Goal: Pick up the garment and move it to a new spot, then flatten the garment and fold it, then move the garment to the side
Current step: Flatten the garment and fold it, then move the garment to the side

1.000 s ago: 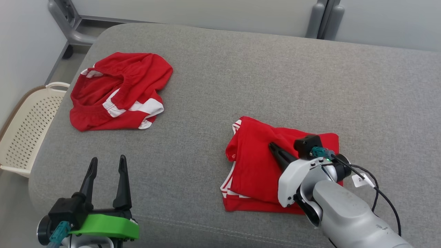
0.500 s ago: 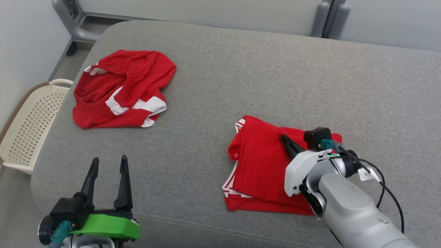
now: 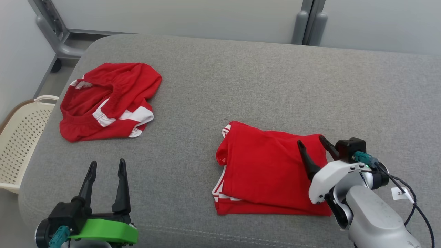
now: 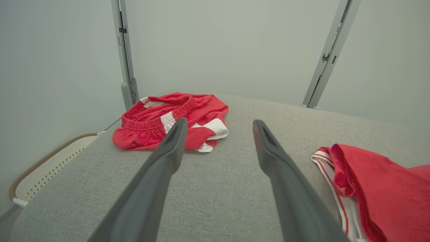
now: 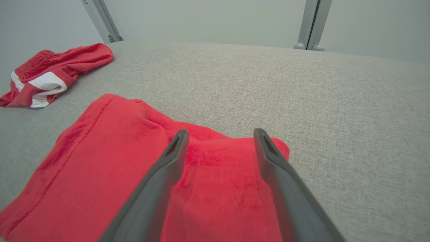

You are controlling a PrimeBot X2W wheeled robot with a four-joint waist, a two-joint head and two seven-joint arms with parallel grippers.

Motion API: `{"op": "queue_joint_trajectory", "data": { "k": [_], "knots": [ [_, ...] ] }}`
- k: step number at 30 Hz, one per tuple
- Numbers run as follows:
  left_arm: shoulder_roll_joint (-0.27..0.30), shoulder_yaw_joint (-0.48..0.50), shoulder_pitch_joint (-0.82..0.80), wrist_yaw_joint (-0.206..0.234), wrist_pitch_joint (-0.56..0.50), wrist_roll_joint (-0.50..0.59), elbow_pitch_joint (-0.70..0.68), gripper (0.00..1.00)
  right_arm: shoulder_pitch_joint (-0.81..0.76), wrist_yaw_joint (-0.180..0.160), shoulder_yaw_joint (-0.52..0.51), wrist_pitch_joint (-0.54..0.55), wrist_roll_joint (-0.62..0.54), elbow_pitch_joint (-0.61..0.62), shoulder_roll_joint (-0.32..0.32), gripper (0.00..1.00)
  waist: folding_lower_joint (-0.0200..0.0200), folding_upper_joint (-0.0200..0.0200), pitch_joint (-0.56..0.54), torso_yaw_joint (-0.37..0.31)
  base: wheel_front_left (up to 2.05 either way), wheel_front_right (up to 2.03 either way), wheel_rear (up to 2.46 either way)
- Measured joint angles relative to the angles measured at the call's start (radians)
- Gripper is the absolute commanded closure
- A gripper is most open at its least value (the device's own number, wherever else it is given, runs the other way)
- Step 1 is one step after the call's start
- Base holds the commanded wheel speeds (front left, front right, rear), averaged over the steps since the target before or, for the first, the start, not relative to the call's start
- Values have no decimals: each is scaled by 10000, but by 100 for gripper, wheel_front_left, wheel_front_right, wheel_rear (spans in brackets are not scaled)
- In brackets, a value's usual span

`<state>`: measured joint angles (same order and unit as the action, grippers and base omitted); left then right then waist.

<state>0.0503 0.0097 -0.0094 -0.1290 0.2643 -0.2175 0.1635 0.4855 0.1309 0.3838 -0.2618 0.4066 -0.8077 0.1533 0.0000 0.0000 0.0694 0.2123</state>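
Note:
I expect the garment to slide along still folded when I pull its edge, because its layers lie stacked flat over the striped hem.
The garment, red with white stripes at its hem, lies folded in a flat rectangle on the grey cushion, right of centre. My right gripper hovers over its far right corner, open, with nothing between its fingers; the right wrist view has the red cloth beneath the spread gripper. My left gripper stands open and empty near the front left edge, well clear of the folded garment. Between that gripper's own fingers there is bare cushion.
A second red and white garment lies crumpled at the cushion's far left, also in the wrist views. A cream perforated basket sits off the left edge. Grey metal posts stand behind the grey cushion.
My right gripper has gone from shut to open and has drawn back toward the folded garment's right edge. The head camera has shifted. The left arm has stayed still.

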Motion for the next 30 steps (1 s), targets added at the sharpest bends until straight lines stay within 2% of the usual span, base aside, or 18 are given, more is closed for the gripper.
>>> {"op": "queue_joint_trajectory", "data": {
  "k": [4,13,23,30],
  "knots": [
    [-2,109,97,0,0,75,-65,0,-464,0,-328,0,-69,272,192,0,0,0,-112,-149,0,0,0],
    [-2,297,309,0,0,163,-270,0,-808,0,-316,194,263,-433,364,0,0,0,-281,-405,0,0,0],
    [-2,253,347,0,0,163,-265,0,-254,0,433,1590,1467,-782,412,0,0,0,-325,-372,0,0,0],
    [-2,251,347,0,0,161,-247,0,176,0,859,2930,2903,-984,514,0,0,0,-295,-218,0,0,0]
  ]
}}
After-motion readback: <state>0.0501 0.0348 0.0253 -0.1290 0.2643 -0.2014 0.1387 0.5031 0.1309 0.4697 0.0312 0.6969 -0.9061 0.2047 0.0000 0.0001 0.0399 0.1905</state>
